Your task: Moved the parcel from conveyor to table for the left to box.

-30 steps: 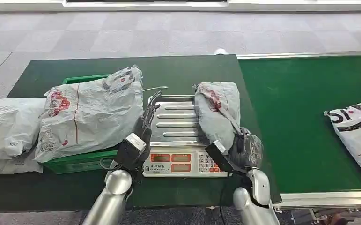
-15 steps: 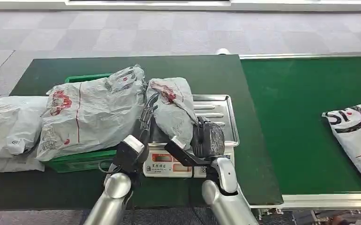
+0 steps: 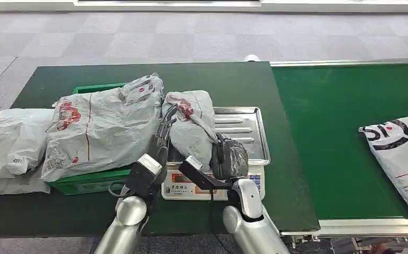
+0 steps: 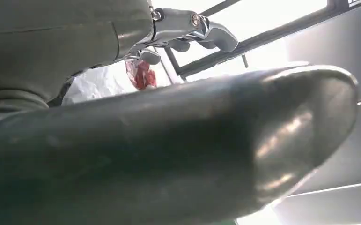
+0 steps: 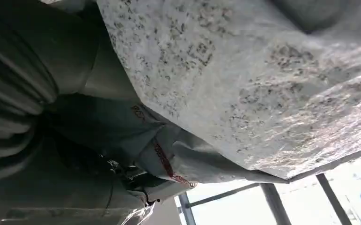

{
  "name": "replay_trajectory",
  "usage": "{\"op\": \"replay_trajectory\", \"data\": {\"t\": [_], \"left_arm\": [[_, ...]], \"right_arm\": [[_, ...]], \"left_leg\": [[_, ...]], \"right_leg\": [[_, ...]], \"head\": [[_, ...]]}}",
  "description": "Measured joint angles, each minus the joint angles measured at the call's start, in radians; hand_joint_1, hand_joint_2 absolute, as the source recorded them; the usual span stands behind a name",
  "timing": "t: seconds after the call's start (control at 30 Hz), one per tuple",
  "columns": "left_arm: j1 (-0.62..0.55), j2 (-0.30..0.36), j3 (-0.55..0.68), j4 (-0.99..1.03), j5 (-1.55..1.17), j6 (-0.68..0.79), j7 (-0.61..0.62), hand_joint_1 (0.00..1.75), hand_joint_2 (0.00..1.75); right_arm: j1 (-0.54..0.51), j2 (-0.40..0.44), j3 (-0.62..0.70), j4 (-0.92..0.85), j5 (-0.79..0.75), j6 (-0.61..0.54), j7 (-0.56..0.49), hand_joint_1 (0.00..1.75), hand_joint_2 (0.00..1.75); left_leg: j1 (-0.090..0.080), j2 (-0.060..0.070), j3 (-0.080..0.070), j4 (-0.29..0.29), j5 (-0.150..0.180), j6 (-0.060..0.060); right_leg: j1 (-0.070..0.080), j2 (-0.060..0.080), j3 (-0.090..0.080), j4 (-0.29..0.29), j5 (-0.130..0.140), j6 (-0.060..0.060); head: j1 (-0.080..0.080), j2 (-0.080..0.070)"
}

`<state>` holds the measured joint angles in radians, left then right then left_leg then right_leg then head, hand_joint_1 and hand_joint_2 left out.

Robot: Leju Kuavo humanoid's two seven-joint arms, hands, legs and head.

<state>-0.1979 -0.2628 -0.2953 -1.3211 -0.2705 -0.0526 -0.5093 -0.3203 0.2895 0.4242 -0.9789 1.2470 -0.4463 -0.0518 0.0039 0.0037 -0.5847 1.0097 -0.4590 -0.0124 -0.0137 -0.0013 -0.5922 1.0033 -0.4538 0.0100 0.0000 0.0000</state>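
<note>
Loose folds run across the middle of the grey parcel, so the parcel's skin should bunch up and its ends should flare out when the robot's left gripper lifts it.
A grey plastic parcel with a red print lies tilted over the left part of the scale's steel tray. My right hand grips its near end from the right; in the right wrist view the parcel's wrinkled skin lies close against that hand. My left hand is open, its fingers stretched forward along the parcel's left side, between it and the big bag on the crate. The left wrist view has the thick thumb up close and the parcel's red print beyond it.
A green crate left of the scale carries a large grey bag; another bag lies at the table's far left. The scale's keypad faces me. On the green conveyor to the right rests a white parcel.
My right hand has carried the parcel leftwards across the scale, from its right edge to beside my left hand. The white parcel on the conveyor has crept slightly left.
</note>
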Motion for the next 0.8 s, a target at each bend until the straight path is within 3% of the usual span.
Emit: {"op": "replay_trajectory", "data": {"t": [0.43, 0.47, 0.8], "left_arm": [[0.022, 0.003, 0.0, -0.015, -0.008, 0.009, 0.0, 0.0, 0.0], [0.023, 0.003, 0.0, -0.016, -0.008, 0.009, 0.0, 0.0, 0.0], [0.029, 0.007, 0.0, -0.024, -0.016, 0.03, -0.006, 0.0, 0.0]], "right_arm": [[-0.016, -0.016, 0.0, 0.048, 0.012, -0.001, 0.041, 0.0, 1.75], [-0.016, -0.017, -0.001, 0.05, 0.012, -0.001, 0.041, 0.0, 0.0], [-0.011, -0.019, -0.001, 0.04, -0.002, -0.036, 0.025, 0.0, 0.0]], "left_leg": [[0.0, 0.0, 0.0, 0.0, 0.0, 0.0], [0.0, 0.0, 0.0, 0.0, 0.0, 0.0], [0.0, 0.0, 0.0, 0.0, 0.0, 0.0]], "right_leg": [[0.0, 0.0, 0.0, 0.0, 0.0, 0.0], [0.0, 0.0, 0.0, 0.0, 0.0, 0.0], [0.0, 0.0, -0.001, 0.0, 0.0, 0.0]], "head": [[0.0, 0.0], [0.0, 0.0], [0.0, 0.0]]}}
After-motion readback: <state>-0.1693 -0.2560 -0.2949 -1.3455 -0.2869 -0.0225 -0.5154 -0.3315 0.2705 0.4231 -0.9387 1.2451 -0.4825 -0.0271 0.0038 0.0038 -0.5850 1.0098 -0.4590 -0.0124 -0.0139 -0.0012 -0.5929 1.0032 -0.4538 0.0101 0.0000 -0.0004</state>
